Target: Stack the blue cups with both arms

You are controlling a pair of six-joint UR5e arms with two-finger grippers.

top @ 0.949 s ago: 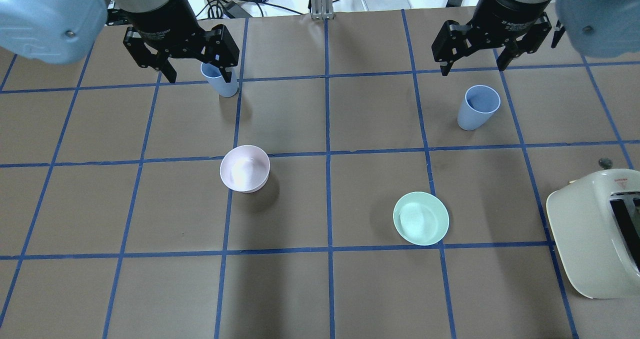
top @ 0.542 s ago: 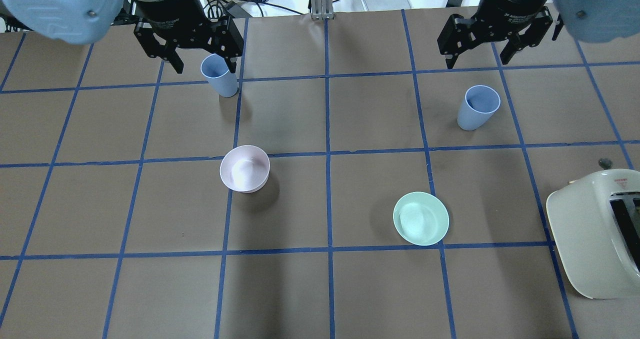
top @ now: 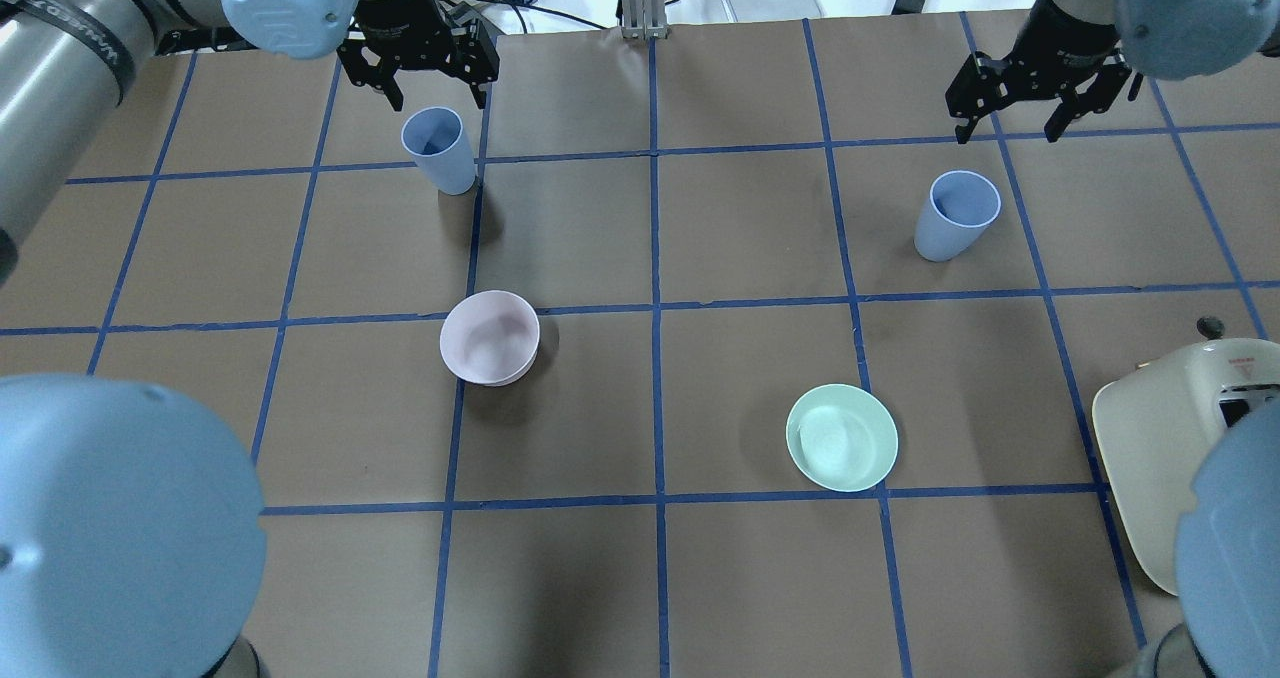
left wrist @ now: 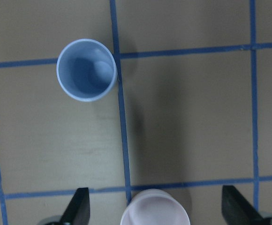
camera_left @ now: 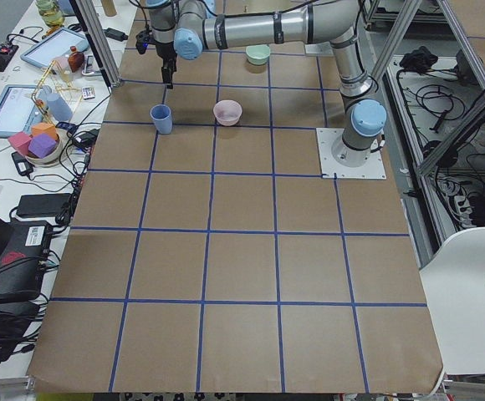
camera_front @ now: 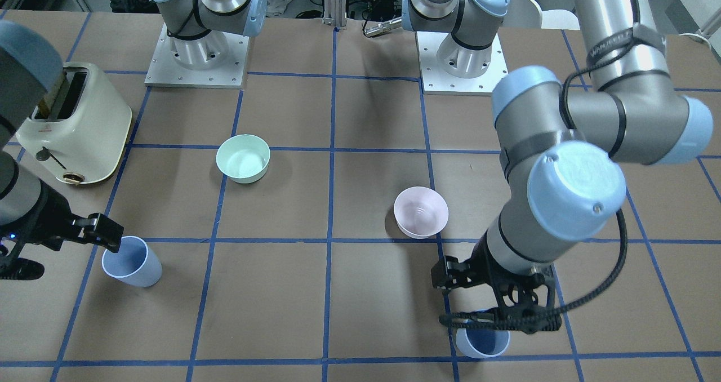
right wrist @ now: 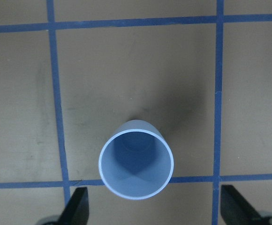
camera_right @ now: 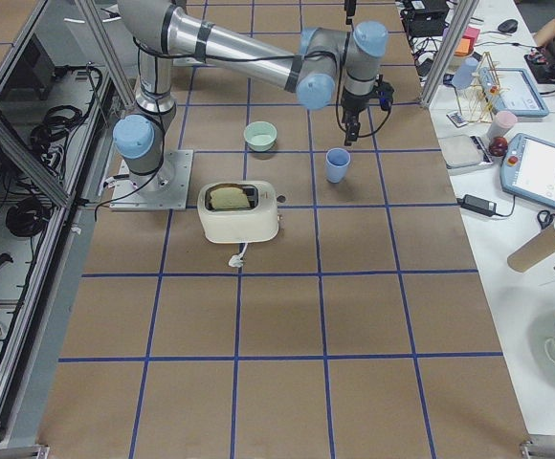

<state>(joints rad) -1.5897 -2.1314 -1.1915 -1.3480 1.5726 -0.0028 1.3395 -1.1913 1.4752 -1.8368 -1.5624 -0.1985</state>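
Observation:
The pale blue cup (camera_front: 132, 262) gets narrower toward its base (camera_front: 150, 278). It will go deep inside the other cup when I lower it in.
Two pale blue cups stand upright on the brown table. The left cup (top: 438, 150) also shows in the left wrist view (left wrist: 86, 70), up and left of centre. My left gripper (top: 435, 86) hovers above it, open and empty, offset toward the far edge (camera_front: 495, 309). The right cup (top: 955, 215) shows in the right wrist view (right wrist: 136, 164), low in the frame. My right gripper (top: 1008, 123) hovers above and just beyond it, open and empty. In the front view the right cup (camera_front: 130, 262) stands beside the right gripper (camera_front: 62, 255).
A pale pink bowl (top: 490, 338) and a mint-green bowl (top: 842, 437) sit mid-table. A cream toaster (top: 1150, 458) stands at the right edge. Both arm elbows fill the overhead view's lower corners. Cables and clutter lie beyond the far edge.
Both grippers have shifted toward the table's far edge and look smaller. The left gripper no longer covers the left cup's rim. Neither cup nor bowl has moved.

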